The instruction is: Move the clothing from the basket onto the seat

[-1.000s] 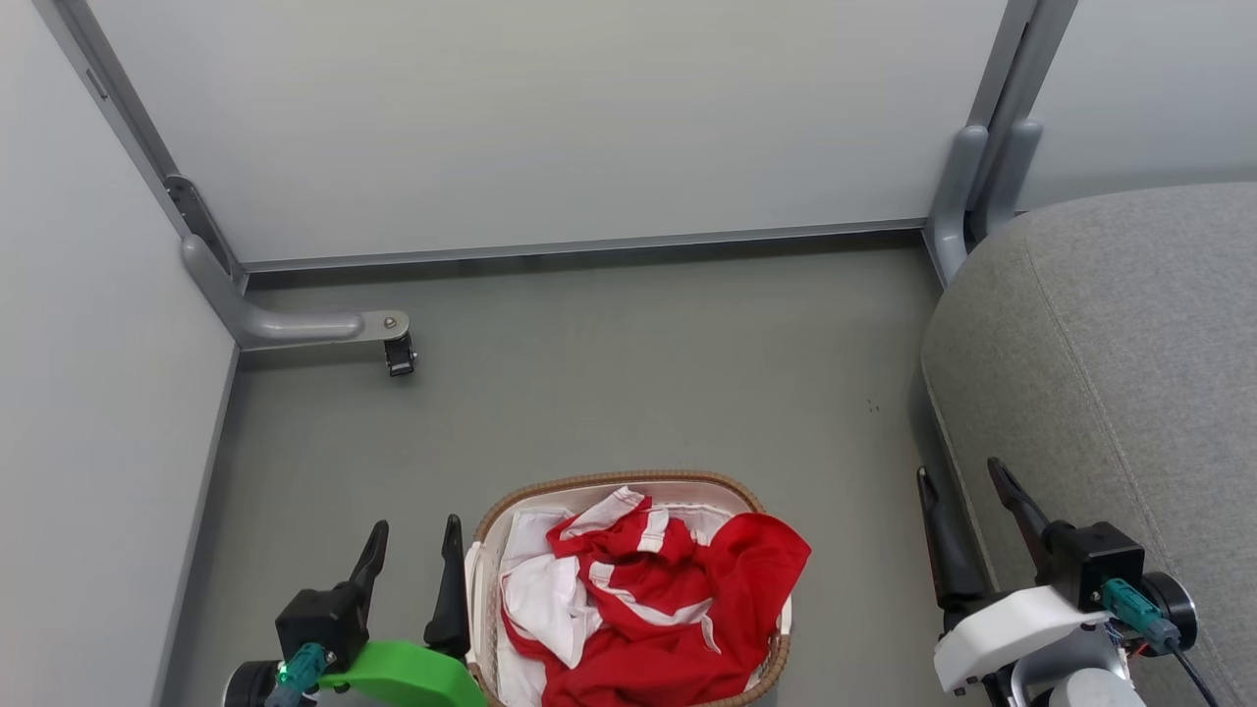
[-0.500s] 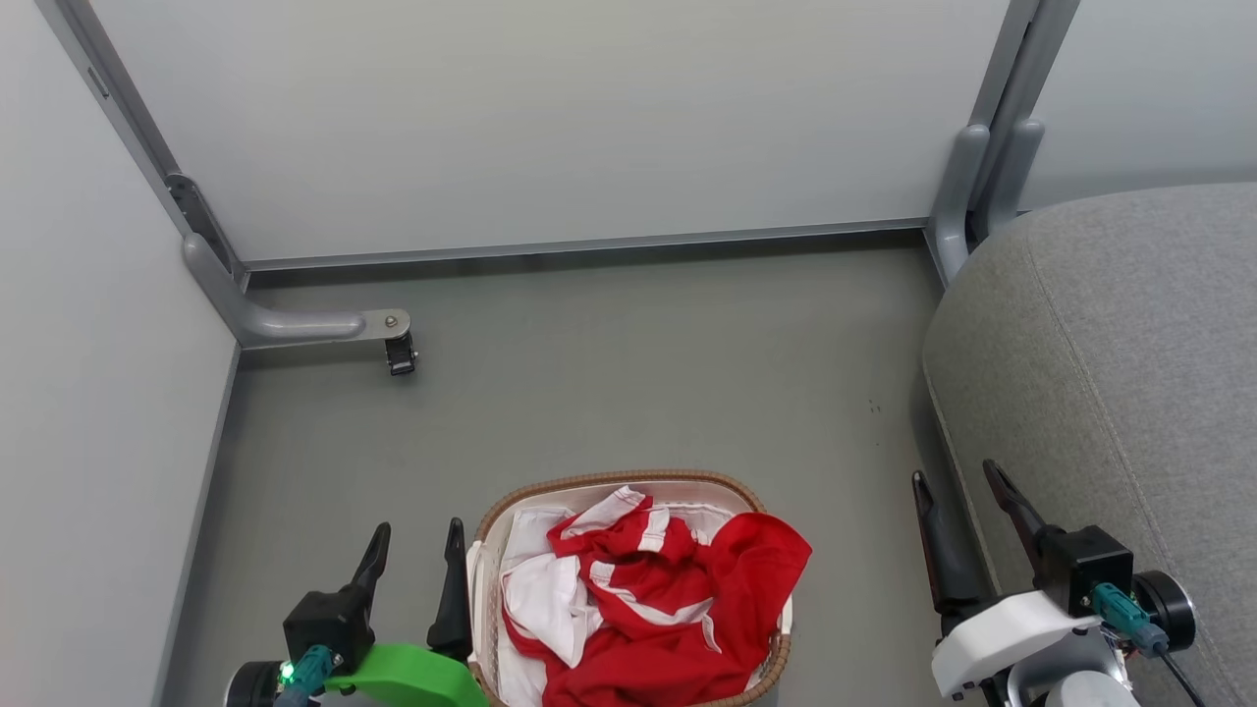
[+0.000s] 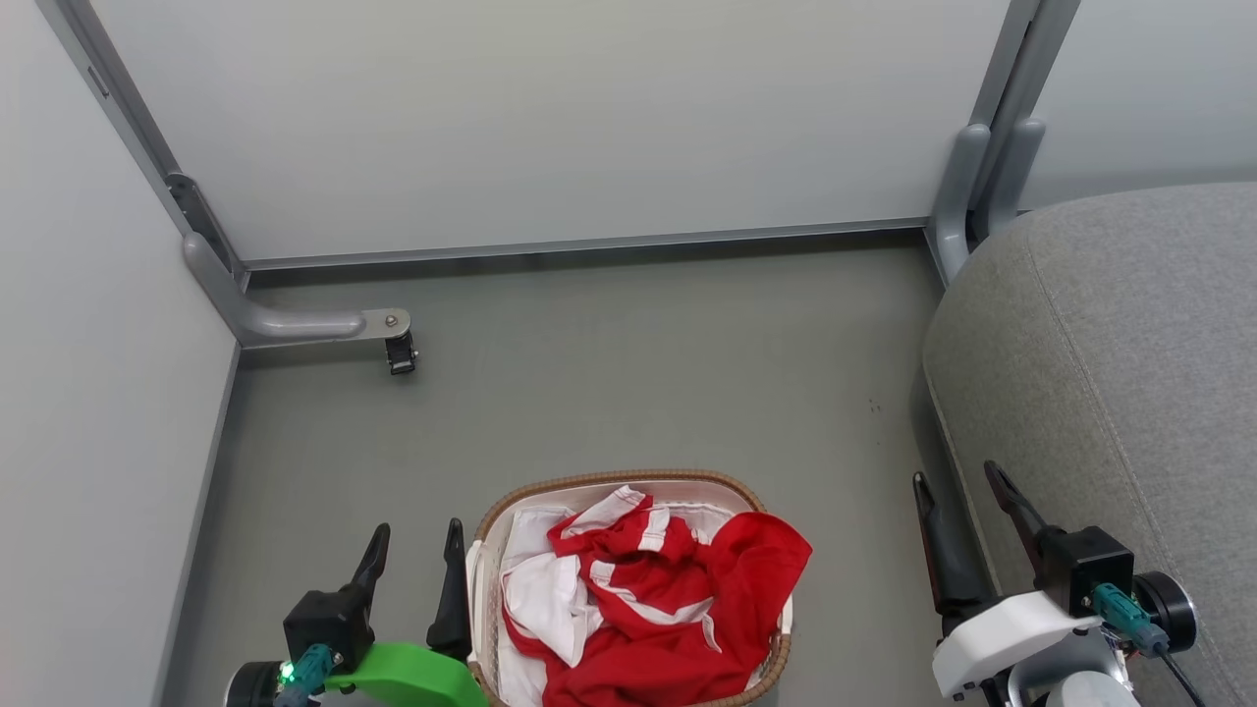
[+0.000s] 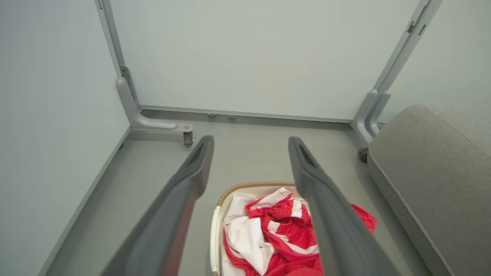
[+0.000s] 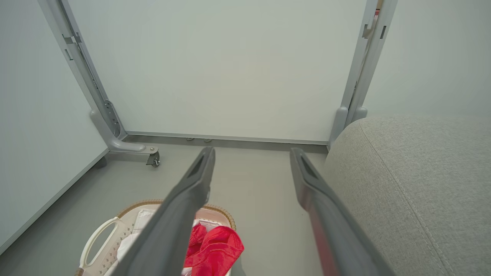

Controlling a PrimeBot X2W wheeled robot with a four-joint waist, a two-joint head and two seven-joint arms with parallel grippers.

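My gripper will lift the striped red clothing (image 3: 643,589), and it will come free alone and leave more red clothing, because the gathered waistband (image 3: 629,541) lies loose on top of the heap.
Red clothing (image 3: 668,609) with white stripes lies heaped in the basket (image 3: 619,480), one fold draped over its right rim. The basket stands on the floor at the bottom centre of the head view, its white liner (image 3: 538,589) showing on the left. The grey seat (image 3: 1110,383) fills the right side. My left gripper (image 3: 416,545) is open just left of the basket, above the floor. My right gripper (image 3: 957,481) is open at the seat's front edge, right of the basket. In the wrist views the clothing (image 4: 284,234) (image 5: 213,247) lies below the open fingers, and both show the seat (image 4: 433,172) (image 5: 414,184).
Pale partition walls close in the space at the left and back. A grey partition foot with a caster (image 3: 398,352) juts onto the floor at the left. A grey post (image 3: 967,187) stands at the back right by the seat. Bare grey floor (image 3: 628,373) lies beyond the basket.
My right gripper has moved slightly left. The left gripper, basket and clothing stay as they were.
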